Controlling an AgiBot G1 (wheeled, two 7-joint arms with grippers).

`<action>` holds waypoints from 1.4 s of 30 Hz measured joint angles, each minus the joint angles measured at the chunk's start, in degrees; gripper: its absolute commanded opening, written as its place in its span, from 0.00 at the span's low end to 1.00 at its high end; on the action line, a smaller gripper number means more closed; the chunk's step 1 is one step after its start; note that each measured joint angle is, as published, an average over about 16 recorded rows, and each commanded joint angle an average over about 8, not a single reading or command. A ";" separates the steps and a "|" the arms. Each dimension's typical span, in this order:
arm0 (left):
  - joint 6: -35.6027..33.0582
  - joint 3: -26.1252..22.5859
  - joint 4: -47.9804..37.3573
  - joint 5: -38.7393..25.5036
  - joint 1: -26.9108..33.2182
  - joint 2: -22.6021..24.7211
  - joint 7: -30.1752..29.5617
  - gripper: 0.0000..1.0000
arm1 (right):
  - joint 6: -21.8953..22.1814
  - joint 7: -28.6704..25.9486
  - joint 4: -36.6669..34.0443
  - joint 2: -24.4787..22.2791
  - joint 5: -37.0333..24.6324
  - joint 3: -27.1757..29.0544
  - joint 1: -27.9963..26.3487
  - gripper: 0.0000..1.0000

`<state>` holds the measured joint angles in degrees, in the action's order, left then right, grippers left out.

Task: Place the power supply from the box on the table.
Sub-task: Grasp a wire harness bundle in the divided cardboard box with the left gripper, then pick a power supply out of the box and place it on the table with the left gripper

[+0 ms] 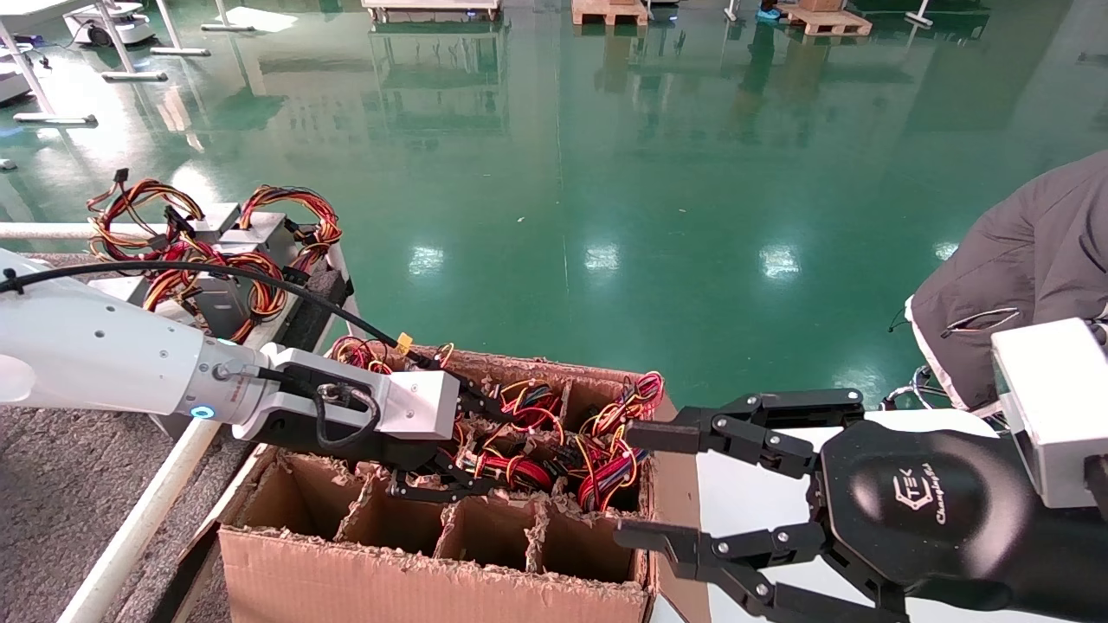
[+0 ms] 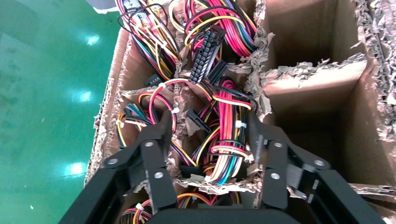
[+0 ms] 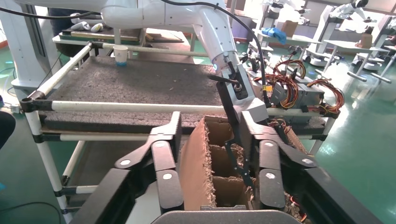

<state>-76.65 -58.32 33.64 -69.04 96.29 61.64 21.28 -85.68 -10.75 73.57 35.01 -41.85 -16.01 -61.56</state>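
My gripper is about to lift, and the looped wire bundle (image 1: 511, 471) runs down into its cell (image 2: 226, 171). The hidden grey power supply will come up hanging from the wires.
The brown cardboard box (image 1: 433, 588) stands in front of me, and its far cells are full of red, yellow and black wire bundles (image 1: 528, 433). The power supply in the box shows only as a looped wire bundle (image 2: 229, 135); its grey body is hidden in the cell. My left gripper (image 1: 467, 450) (image 2: 210, 140) is down among the dividers, open, with its fingers on either side of that bundle. At the box's right wall my right gripper (image 1: 632, 484) (image 3: 210, 123) is open, with nothing between its fingers. The dark-grey table (image 1: 52, 484) (image 3: 140, 79) lies to the left.
Several grey power supplies with wire loops (image 1: 216, 260) (image 3: 299, 93) lie on the table's far end. A white tube rail (image 1: 147, 510) edges the table beside the box. The near cells (image 1: 485, 528) hold nothing. A person in a grey jacket (image 1: 1021, 260) is at right. A paper cup (image 3: 121, 54) stands on the table.
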 measured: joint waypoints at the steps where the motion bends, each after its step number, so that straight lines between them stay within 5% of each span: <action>1: -0.10 -0.02 -0.07 0.08 0.00 -0.01 0.07 0.00 | 0.00 0.00 0.00 0.00 0.00 0.00 0.00 0.00; 33: -2.56 -0.20 -1.73 2.37 -0.06 -0.99 1.38 0.00 | 0.00 0.00 0.00 0.00 0.00 0.00 0.00 0.05; 42: -3.14 0.47 -1.41 3.69 0.85 -2.14 1.48 0.00 | 0.00 0.00 0.00 0.00 0.00 0.00 0.00 0.00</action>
<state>-79.80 -57.85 32.23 -65.36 97.14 59.50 22.76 -85.68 -10.75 73.57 35.01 -41.85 -16.01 -61.56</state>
